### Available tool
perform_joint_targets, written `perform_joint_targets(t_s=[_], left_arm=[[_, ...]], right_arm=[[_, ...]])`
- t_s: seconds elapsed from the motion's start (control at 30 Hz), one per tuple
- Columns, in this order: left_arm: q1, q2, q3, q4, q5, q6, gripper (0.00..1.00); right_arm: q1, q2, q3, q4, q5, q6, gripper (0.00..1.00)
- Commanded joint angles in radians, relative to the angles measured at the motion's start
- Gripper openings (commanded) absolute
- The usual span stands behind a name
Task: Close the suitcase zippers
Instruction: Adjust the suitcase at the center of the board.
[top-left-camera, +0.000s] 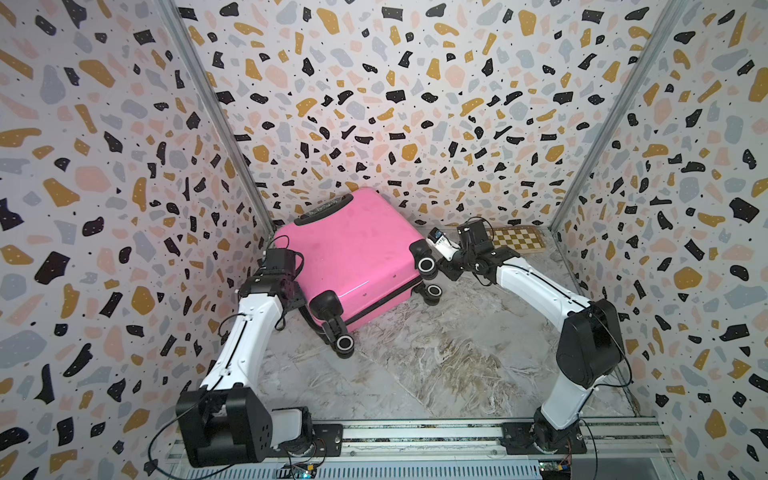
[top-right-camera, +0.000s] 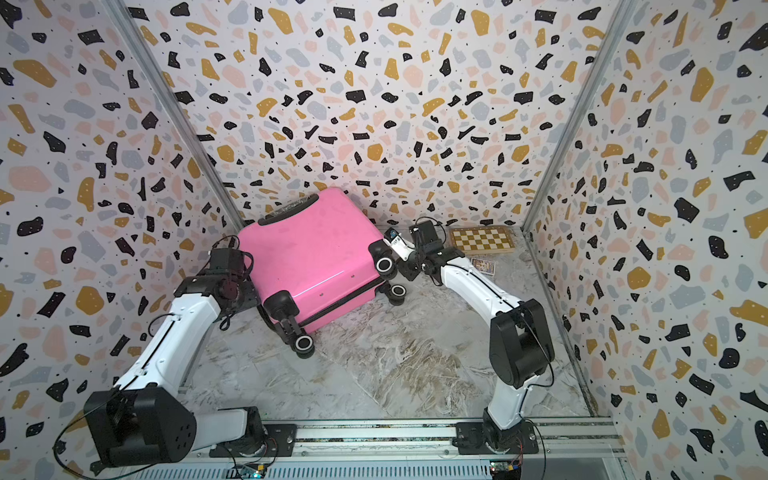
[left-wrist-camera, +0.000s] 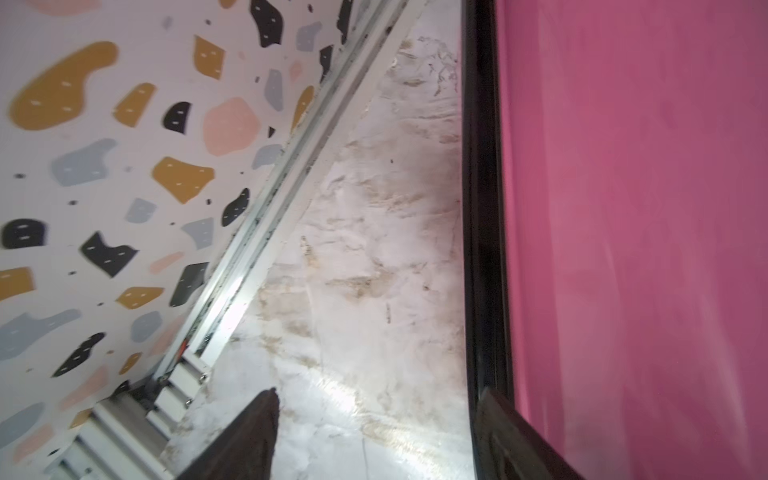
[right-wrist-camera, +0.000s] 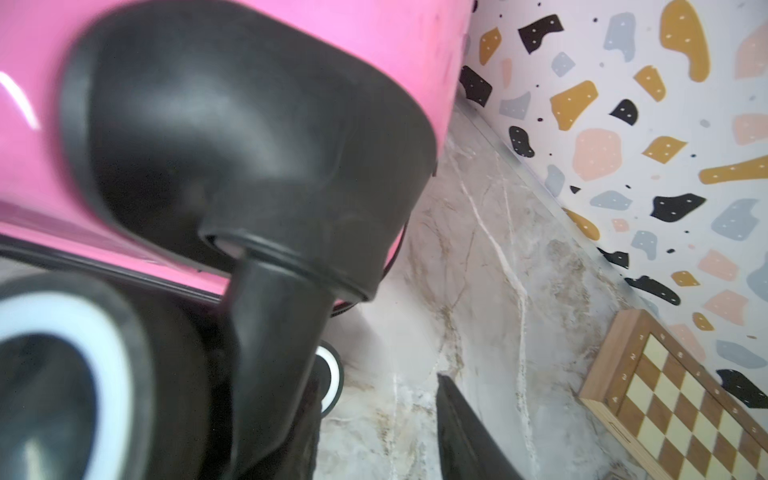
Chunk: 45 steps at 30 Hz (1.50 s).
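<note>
I should use my left gripper to take the wheel (top-left-camera: 427, 267) beside my right gripper and pull the suitcase straight before zipping, because the pink suitcase (top-left-camera: 352, 249) lies crooked in the back corner.
The pink suitcase (top-left-camera: 353, 249) lies flat in the back left corner, shells together, wheels toward the front; it shows in both top views (top-right-camera: 311, 253). Its black zippers (top-left-camera: 386, 303) run as a dark seam along the front edge. My left gripper (left-wrist-camera: 378, 399) sits low at the case's left side and stands open, bare floor between its fingers; one finger (left-wrist-camera: 511, 440) lies against the black zipper band (left-wrist-camera: 482, 208). My right gripper (right-wrist-camera: 374, 399) is at the case's right-hand wheel (top-left-camera: 427, 264), open over the floor, one finger partly hidden behind the black wheel leg (right-wrist-camera: 270, 353).
A wooden chessboard (top-left-camera: 517, 239) lies flat in the back right corner, a small card box (top-right-camera: 484, 266) in front of it. Terrazzo walls close in on three sides; the left wall's metal rail (left-wrist-camera: 266, 216) runs near the case. Marble floor (top-left-camera: 436, 361) stretches in front.
</note>
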Motion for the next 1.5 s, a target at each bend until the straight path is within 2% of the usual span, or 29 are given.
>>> perform_joint_targets(t_s=[0.0,0.1,0.17,0.27,0.47,0.53,0.6,0.7,0.77,0.87,0.97,1.1,1.2,1.33,1.47], left_arm=[[-0.041,-0.112,0.007,-0.026,0.126,-0.015,0.78],[-0.048,-0.24,-0.02,-0.061,0.286,-0.026,0.77],[-0.054,-0.298,-0.021,-0.108,0.313,-0.034,0.77],[-0.059,-0.328,-0.037,-0.147,0.321,-0.011,0.8],[-0.06,-0.255,-0.049,-0.124,0.236,0.029,0.88],[-0.059,-0.25,-0.044,-0.072,0.326,0.072,0.87],[-0.06,-0.252,-0.026,-0.032,0.486,0.123,0.85],[-0.071,-0.256,0.0,0.015,0.635,0.14,0.84],[-0.092,-0.246,0.029,0.017,0.665,0.139,0.82],[-0.163,-0.219,0.072,0.006,0.657,0.13,0.82],[-0.233,-0.199,0.084,0.025,0.639,0.1,0.82],[-0.309,-0.173,0.09,0.079,0.625,0.032,0.83],[-0.383,-0.143,0.104,0.118,0.584,-0.004,0.83],[-0.5,-0.06,0.152,0.146,0.515,-0.038,0.83],[-0.575,0.019,0.186,0.194,0.477,-0.06,0.84]], right_arm=[[0.134,-0.037,-0.018,0.05,-0.172,0.038,0.48],[0.152,-0.039,-0.019,0.067,-0.166,0.067,0.48],[0.165,-0.037,-0.019,0.08,-0.162,0.079,0.48],[0.179,-0.025,-0.011,0.09,-0.164,0.09,0.48],[0.192,-0.012,0.003,0.094,-0.138,0.122,0.5],[0.19,-0.02,-0.01,0.101,-0.134,0.134,0.51],[0.19,-0.029,-0.026,0.105,-0.168,0.136,0.52],[0.184,-0.061,-0.061,0.117,-0.2,0.15,0.52],[0.168,-0.093,-0.101,0.137,-0.193,0.166,0.53],[0.125,-0.145,-0.17,0.163,-0.169,0.196,0.6],[0.071,-0.205,-0.262,0.207,-0.177,0.232,0.63],[0.009,-0.223,-0.312,0.227,-0.128,0.289,0.64],[-0.032,-0.203,-0.307,0.244,-0.121,0.331,0.61],[-0.055,-0.115,-0.207,0.208,-0.152,0.321,0.47],[-0.054,-0.024,-0.094,0.176,-0.095,0.335,0.44]])
